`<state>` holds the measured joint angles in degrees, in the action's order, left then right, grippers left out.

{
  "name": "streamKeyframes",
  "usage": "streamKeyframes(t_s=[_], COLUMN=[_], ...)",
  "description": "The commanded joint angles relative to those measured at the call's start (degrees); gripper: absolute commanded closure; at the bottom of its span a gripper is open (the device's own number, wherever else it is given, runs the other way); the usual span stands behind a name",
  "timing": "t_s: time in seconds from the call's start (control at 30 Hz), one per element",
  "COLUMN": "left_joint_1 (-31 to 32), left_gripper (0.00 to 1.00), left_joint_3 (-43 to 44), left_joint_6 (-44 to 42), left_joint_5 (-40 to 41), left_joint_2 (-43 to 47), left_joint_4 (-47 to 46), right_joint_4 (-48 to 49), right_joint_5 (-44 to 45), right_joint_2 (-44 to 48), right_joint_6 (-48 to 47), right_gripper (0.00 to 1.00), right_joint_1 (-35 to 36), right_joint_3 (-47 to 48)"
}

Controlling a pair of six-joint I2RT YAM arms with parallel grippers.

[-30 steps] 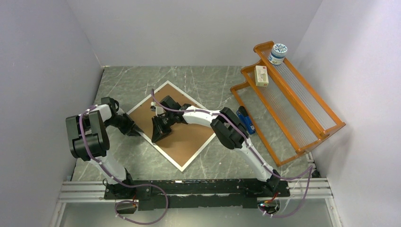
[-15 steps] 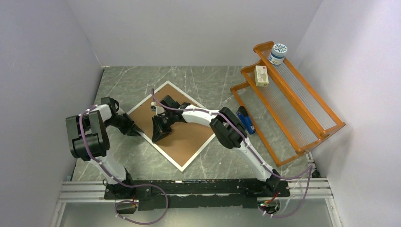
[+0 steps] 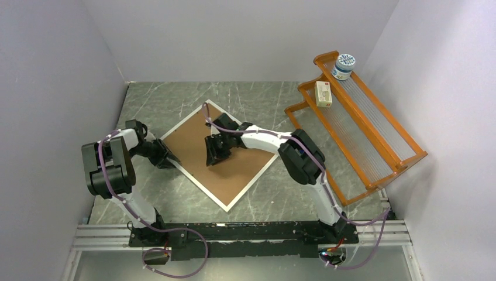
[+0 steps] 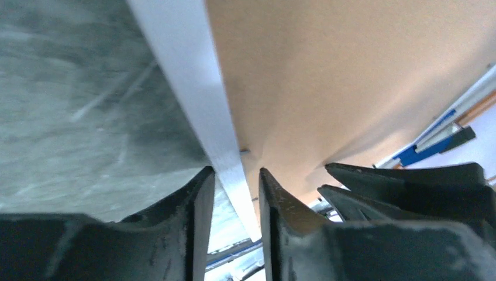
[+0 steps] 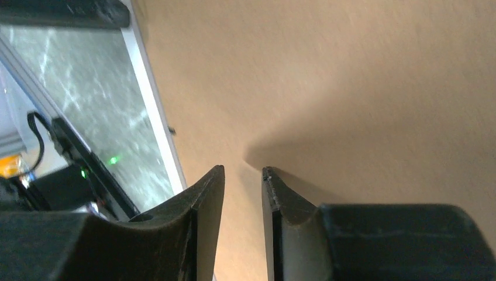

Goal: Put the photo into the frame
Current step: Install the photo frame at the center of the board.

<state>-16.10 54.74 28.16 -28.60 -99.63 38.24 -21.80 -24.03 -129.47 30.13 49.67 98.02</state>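
Next, my right gripper moves to the frame's white rim (image 3: pixel 252 182) and turns the frame square, since it lies as a diamond, its near corner (image 3: pixel 227 207) toward the base bar.
The frame (image 3: pixel 196 178) lies back up on the table as a diamond, with its brown backing board (image 3: pixel 187 137) showing. The photo is not in view. My left gripper (image 3: pixel 168 158) is at the frame's left edge. In the left wrist view (image 4: pixel 237 172) its jaws stand close together astride the white rim (image 4: pixel 193 88), beside the board (image 4: pixel 351 76). My right gripper (image 3: pixel 212 157) points down at the middle of the board. In the right wrist view (image 5: pixel 243 171) its jaws are a narrow gap apart with nothing between them, tips at the board (image 5: pixel 351 76).
An orange wooden rack (image 3: pixel 362 123) stands at the right, with a round jar (image 3: pixel 343 66) and a small box (image 3: pixel 323 93) on it. A blue object (image 4: pixel 430 152) lies beyond the frame's right side. The arms' base rail (image 3: pixel 234 234) runs along the near edge.
My right gripper has moved up and to the right across the backing board. The frame's far corner has shifted slightly right. The left gripper has stayed at the left edge.
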Motion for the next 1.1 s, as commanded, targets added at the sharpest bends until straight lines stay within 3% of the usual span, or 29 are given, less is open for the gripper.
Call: streamKeyframes(t_s=[0.0, 0.2, 0.4, 0.53, 0.73, 1.07], left_joint_1=[1.6, 5.3, 7.7, 8.3, 8.3, 8.3], left_gripper=[0.58, 0.36, 0.32, 0.4, 0.66, 0.76], left_joint_3=[3.2, 2.9, -0.9, -2.5, -3.0, -1.5], left_joint_6=[-1.8, -1.1, 0.4, 1.1, 0.7, -1.2], left_joint_5=[-11.2, -7.8, -3.5, -0.5, 4.7, 10.5], left_joint_2=[1.1, 4.0, 6.0, 6.0, 3.6, 2.4], left_joint_4=[0.4, 1.7, 1.2, 1.0, 2.1, 5.0], right_joint_4=[4.7, 13.0, 15.6, 15.3, 12.4, 8.6], right_joint_5=[-10.6, -25.6, -29.0, -26.6, -22.7, -19.6], right_joint_2=[7.0, 11.3, 12.0, 10.7, 8.0, 4.3], right_joint_6=[-5.5, -5.2, -4.3, -3.5, -4.3, -5.1], right_gripper=[0.66, 0.67, 0.7, 0.72, 0.76, 0.8], right_joint_1=[-0.5, 1.3, 3.7, 4.2, 3.6, 1.0], right_joint_3=[-8.0, -18.1, -21.0, -21.4, -21.5, -20.4])
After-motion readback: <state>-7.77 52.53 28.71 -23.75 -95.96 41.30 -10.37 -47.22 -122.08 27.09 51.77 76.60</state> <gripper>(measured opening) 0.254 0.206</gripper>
